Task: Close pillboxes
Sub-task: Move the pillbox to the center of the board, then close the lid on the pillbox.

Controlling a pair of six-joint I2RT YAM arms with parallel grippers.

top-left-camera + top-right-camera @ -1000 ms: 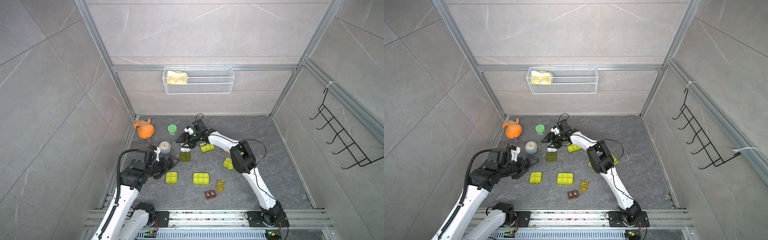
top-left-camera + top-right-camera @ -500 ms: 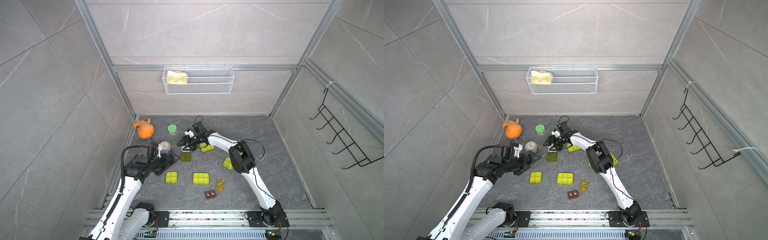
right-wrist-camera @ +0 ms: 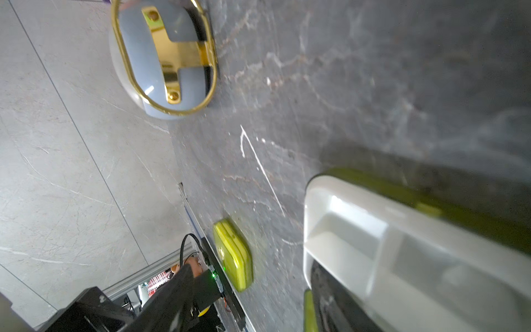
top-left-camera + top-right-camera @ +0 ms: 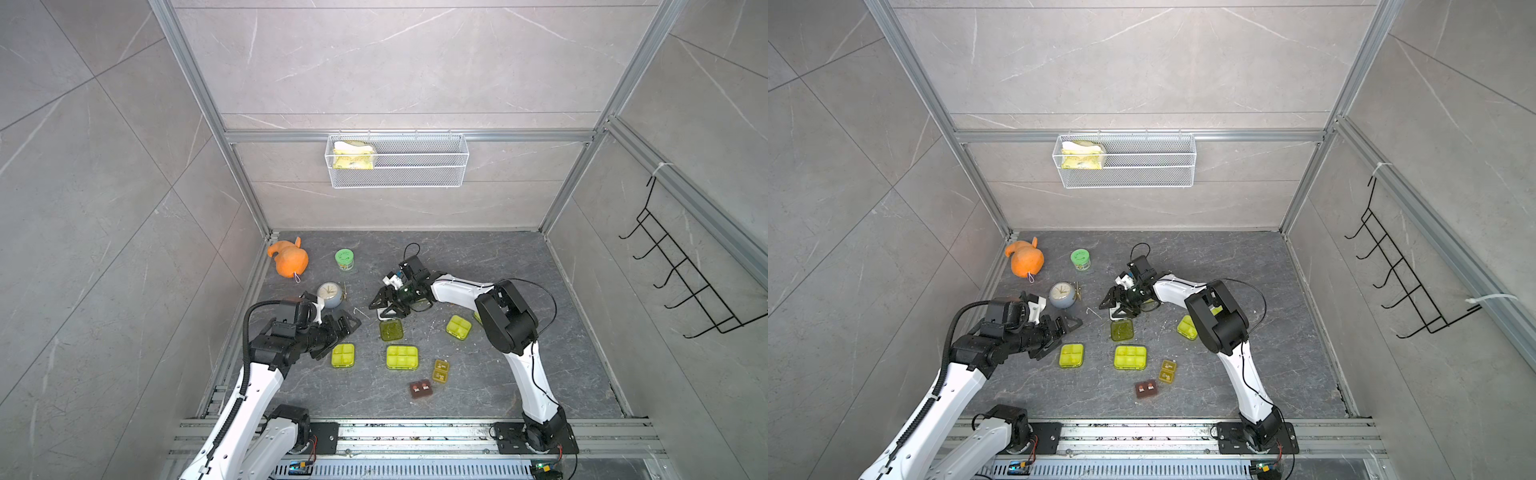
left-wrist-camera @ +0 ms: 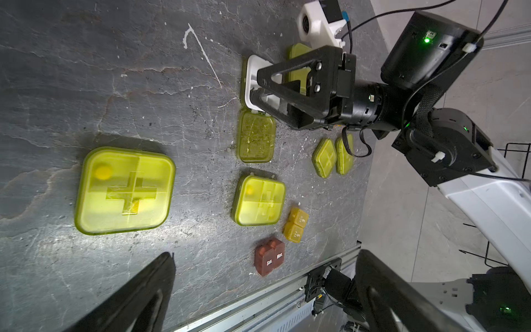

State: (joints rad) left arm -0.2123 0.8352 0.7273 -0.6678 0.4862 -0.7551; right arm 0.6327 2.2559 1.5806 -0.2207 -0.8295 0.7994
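My right gripper is at the tray (image 4: pixel 384 314), away from the flat lid. It should move back and lift the lid (image 4: pixel 391 330) while my left gripper holds the tray.
One pillbox lies open: its white tray (image 5: pixel 253 74) is at my right gripper (image 4: pixel 379 309), and its yellow-green lid (image 4: pixel 391 330) lies flat on the floor. The right gripper is open, and one finger rests against the tray (image 3: pixel 373 244). Closed yellow-green pillboxes lie at the front left (image 4: pixel 343 355), in the middle (image 4: pixel 402 357) and to the right (image 4: pixel 458 327). Another (image 5: pixel 298 54) shows behind the right gripper. A tiny amber pillbox (image 4: pixel 440 370) and a brown one (image 4: pixel 421 389) lie near the front. My left gripper (image 4: pixel 345 328) hovers open and empty just behind the front-left box.
A grey clock (image 4: pixel 329 294) stands behind the left gripper. A green-lidded jar (image 4: pixel 344 258) and an orange plush toy (image 4: pixel 289 259) sit at the back left. A wire basket (image 4: pixel 397 160) hangs on the back wall, a black hook rack (image 4: pixel 681 270) on the right wall.
The right gripper has moved toward the front, and the open pillbox has slid that way with it. The left gripper has edged to the right, still wide open.
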